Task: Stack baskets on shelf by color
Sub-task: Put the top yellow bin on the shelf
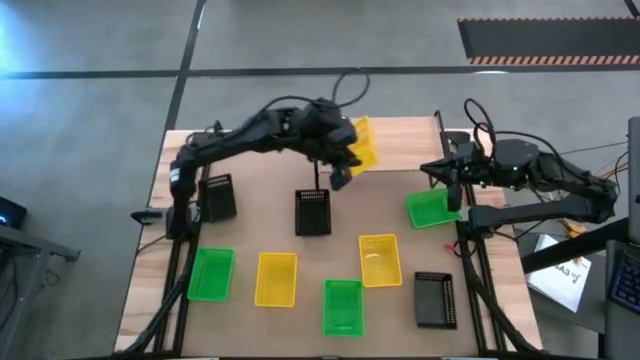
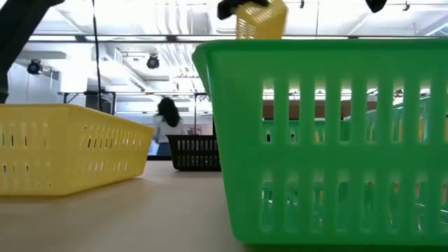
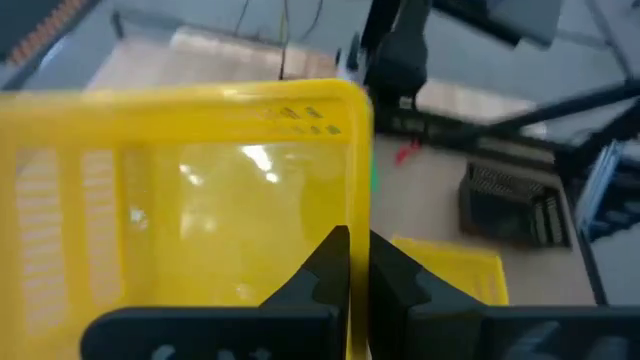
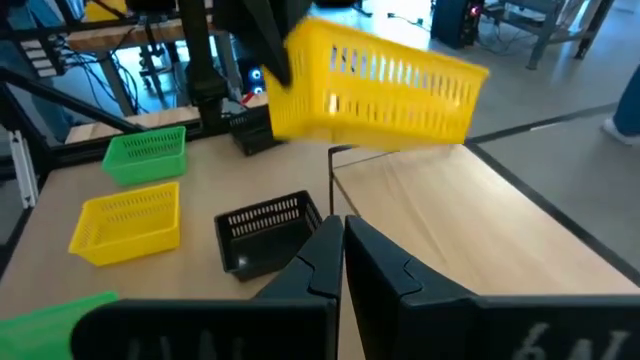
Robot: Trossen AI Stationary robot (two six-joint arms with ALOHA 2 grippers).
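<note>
My left gripper is carrying the basket and should move next until the basket rests on the light-wood shelf (image 1: pixel 405 142), because the shelf is clear and the yellow basket's bottom (image 4: pixel 375 138) faces down.
My left gripper (image 1: pixel 343 165) reaches over the table's far middle, shut on a yellow basket (image 1: pixel 363 143), which is in the air beside the light-wood shelf (image 4: pixel 470 225) with its thin dark side panel (image 4: pixel 333 178). The low view shows that yellow basket (image 2: pixel 262 21) high up. My right gripper (image 1: pixel 455 187) hovers shut and empty at the table's right edge, beside a green basket (image 1: pixel 428 209) that stands on the tabletop. Several more baskets rest on their bottoms: black (image 1: pixel 313 212), black (image 1: pixel 217 196), green (image 1: pixel 211 273), yellow (image 1: pixel 277 278). My left gripper pinches the yellow basket by the rim of one wall (image 3: pixel 359 215), one finger (image 3: pixel 330 262) inside the basket and the other (image 3: pixel 398 272) outside. The basket is lifted clear of the table and tilted, as the right wrist view shows (image 4: pixel 380 85).
Along the near side stand a green basket (image 1: pixel 343 305), a yellow one (image 1: pixel 379 259) and a black one (image 1: pixel 435 299). Dark frame rails run along both table sides (image 1: pixel 180 270). A person (image 2: pixel 166 120) shows in the room beyond.
</note>
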